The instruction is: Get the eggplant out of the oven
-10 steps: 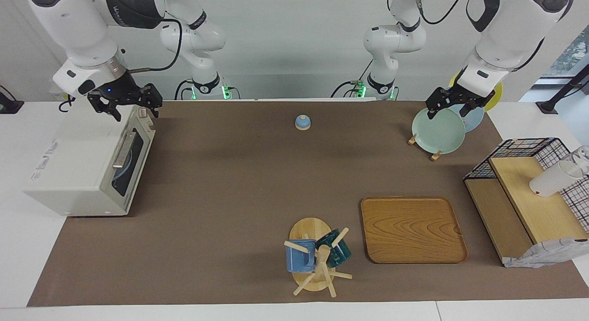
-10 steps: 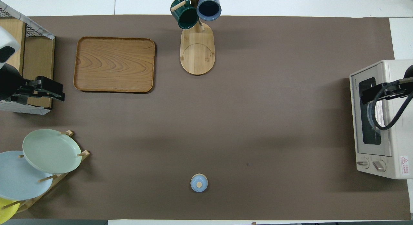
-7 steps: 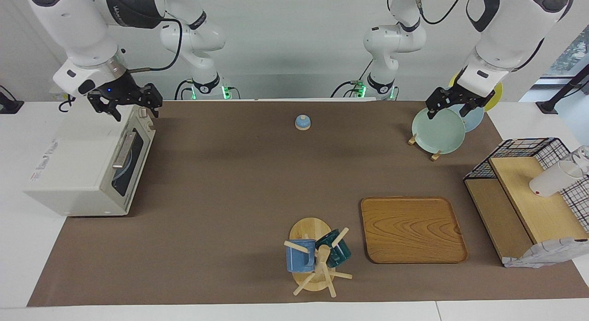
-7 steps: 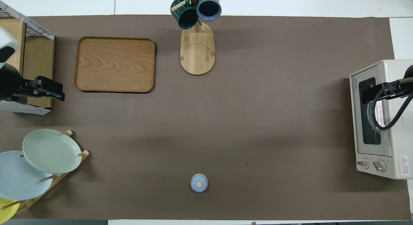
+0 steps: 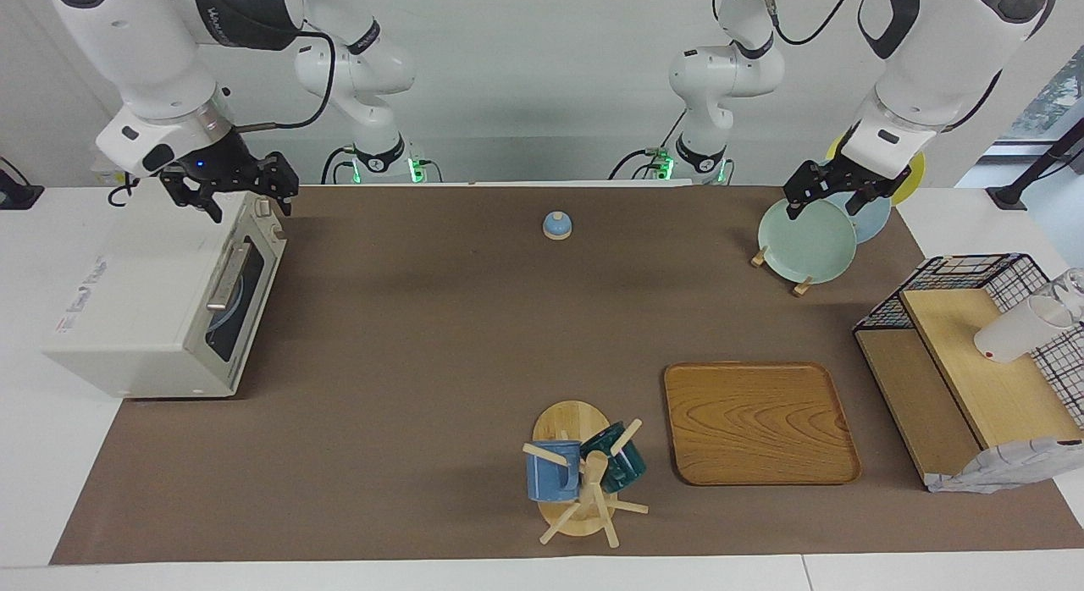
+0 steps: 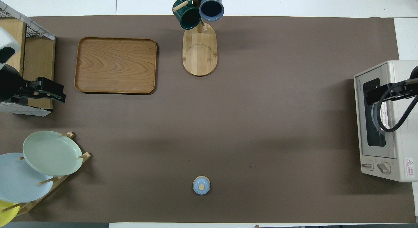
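Observation:
The oven door (image 6: 375, 139) has the bar handle (image 6: 385, 115) along its top edge above the dark glass, so the oven door will swing down flat when I pull it open.
The cream-white oven (image 5: 144, 303) stands at the right arm's end of the table, its dark glass door (image 5: 230, 316) shut and its bar handle (image 5: 225, 278) facing the table's middle. The eggplant is hidden. My right gripper (image 5: 247, 203) hangs open and empty over the oven's top, on the glass door's side. In the overhead view it covers part of the oven (image 6: 396, 139). My left gripper (image 5: 821, 206) waits open and empty in the air near the plate rack.
A pale green plate (image 5: 806, 240) leans in the rack with a blue one. A small blue bell (image 5: 556, 225) sits near the robots. A wooden tray (image 5: 760, 422), a mug tree (image 5: 584, 472) and a wire-and-wood shelf (image 5: 974, 362) lie farther out.
The right gripper has just begun to move slightly over the oven. Everything else stays put.

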Motion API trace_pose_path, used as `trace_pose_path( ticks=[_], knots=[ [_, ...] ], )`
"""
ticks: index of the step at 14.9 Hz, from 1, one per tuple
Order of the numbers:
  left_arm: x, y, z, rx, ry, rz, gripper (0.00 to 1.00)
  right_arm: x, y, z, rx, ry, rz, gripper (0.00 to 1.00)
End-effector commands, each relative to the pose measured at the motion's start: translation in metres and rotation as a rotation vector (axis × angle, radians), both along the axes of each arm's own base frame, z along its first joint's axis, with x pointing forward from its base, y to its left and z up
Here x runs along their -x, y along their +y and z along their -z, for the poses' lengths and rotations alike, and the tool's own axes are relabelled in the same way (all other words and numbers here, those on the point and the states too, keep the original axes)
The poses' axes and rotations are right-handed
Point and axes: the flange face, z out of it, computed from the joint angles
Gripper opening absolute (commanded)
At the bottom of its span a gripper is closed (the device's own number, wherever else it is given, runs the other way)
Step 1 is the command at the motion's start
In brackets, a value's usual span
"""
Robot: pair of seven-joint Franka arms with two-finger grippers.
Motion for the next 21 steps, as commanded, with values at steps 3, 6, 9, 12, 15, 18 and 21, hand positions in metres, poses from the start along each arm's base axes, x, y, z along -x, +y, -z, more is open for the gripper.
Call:
trace_pose_path(
  ticks=[3,6,9,12,15,18,21],
  knots=[
    [0.007,0.003,0.000,0.002,-0.008,0.003,1.00,0.004,0.003,-0.003,-0.027,-0.003,0.020,1.00],
    [0.007,0.003,0.000,0.002,-0.008,0.003,1.00,0.004,0.001,-0.003,-0.030,-0.002,-0.010,1.00],
    [0.007,0.003,0.000,0.003,-0.008,0.003,1.00,0.000,0.001,-0.002,-0.036,-0.024,-0.092,0.21],
    [0.007,0.003,0.000,0.001,-0.007,0.004,1.00,-0.001,-0.003,0.003,-0.035,-0.044,-0.093,0.00],
    [0.007,0.003,0.000,0.002,-0.008,0.003,1.00,0.004,-0.005,0.008,-0.036,-0.031,-0.069,0.00],
    [0.007,0.003,0.000,0.002,-0.008,0.003,1.00,0.012,-0.022,0.026,-0.010,-0.041,0.029,0.00],
    [0.007,0.003,0.000,0.003,-0.008,0.003,1.00,0.018,-0.041,0.044,-0.003,-0.096,0.116,0.00]
  ],
)
